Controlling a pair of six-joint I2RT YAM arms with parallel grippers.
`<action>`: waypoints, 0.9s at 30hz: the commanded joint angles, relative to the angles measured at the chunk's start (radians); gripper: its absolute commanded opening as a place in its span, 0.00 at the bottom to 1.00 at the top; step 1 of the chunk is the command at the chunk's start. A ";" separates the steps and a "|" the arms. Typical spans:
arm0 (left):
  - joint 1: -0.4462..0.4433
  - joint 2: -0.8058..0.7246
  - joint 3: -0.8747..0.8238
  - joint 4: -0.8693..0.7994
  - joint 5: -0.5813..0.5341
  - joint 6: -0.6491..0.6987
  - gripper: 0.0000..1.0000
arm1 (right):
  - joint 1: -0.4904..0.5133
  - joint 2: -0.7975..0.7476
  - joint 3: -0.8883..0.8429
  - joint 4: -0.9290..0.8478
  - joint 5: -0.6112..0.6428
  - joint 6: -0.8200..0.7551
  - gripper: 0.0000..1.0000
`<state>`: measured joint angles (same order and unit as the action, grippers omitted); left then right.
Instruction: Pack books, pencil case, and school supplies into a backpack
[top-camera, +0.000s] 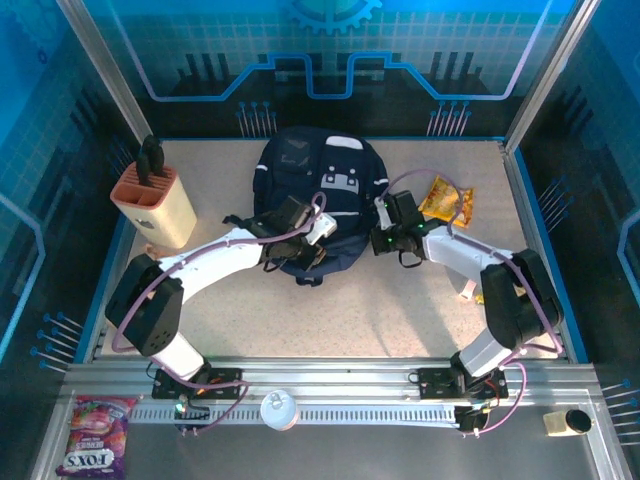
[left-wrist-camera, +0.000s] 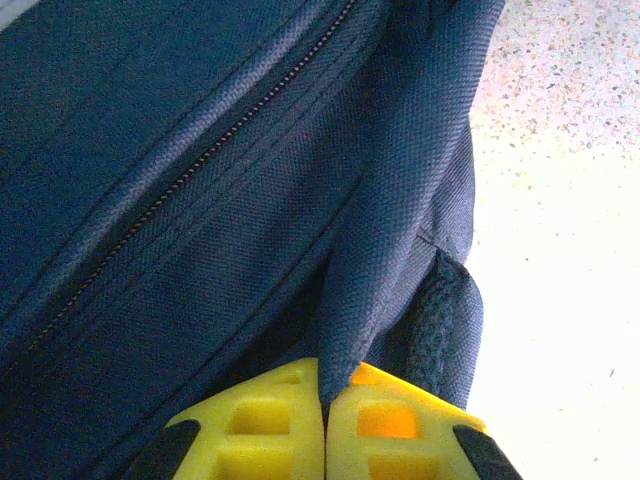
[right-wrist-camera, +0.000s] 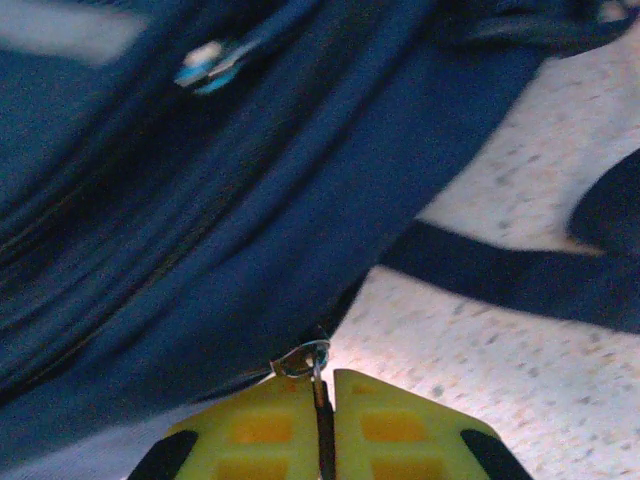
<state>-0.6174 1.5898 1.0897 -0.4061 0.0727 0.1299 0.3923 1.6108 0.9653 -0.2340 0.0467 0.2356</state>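
Note:
The zipper pull sits at the backpack's side while my left gripper holds the backpack's near fold, so that gripper should go up and steady the front pocket.
The dark navy backpack lies at the back middle of the table, front pockets facing up. My left gripper is at its near left edge. In the left wrist view its yellow fingers are shut on a fold of the navy fabric beside a zip line. My right gripper is at the pack's near right edge, shut on a metal-ringed zipper pull over the speckled table. A small pink stick lies by the right arm. The books are out of view. A pale pink strip, perhaps the pencil case, peeks out below the knife block.
A peach-and-cream knife block stands at the far left. A crinkly yellow-orange snack bag lies right of the backpack. A dark strap trails over the table. On the front rail sit a candy bag and a white disc.

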 joint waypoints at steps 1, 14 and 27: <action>0.013 -0.066 -0.023 -0.090 -0.025 -0.026 0.04 | -0.074 0.049 0.075 0.026 0.034 0.022 0.11; 0.011 -0.116 0.038 -0.145 0.060 0.016 0.58 | -0.136 -0.042 0.081 0.003 -0.226 0.048 0.52; -0.044 0.236 0.392 -0.276 -0.142 0.288 0.69 | -0.211 -0.082 0.047 0.065 -0.350 0.226 0.62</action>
<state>-0.6518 1.7683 1.4277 -0.5972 -0.0231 0.3168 0.1978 1.5169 1.0260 -0.1917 -0.2615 0.4198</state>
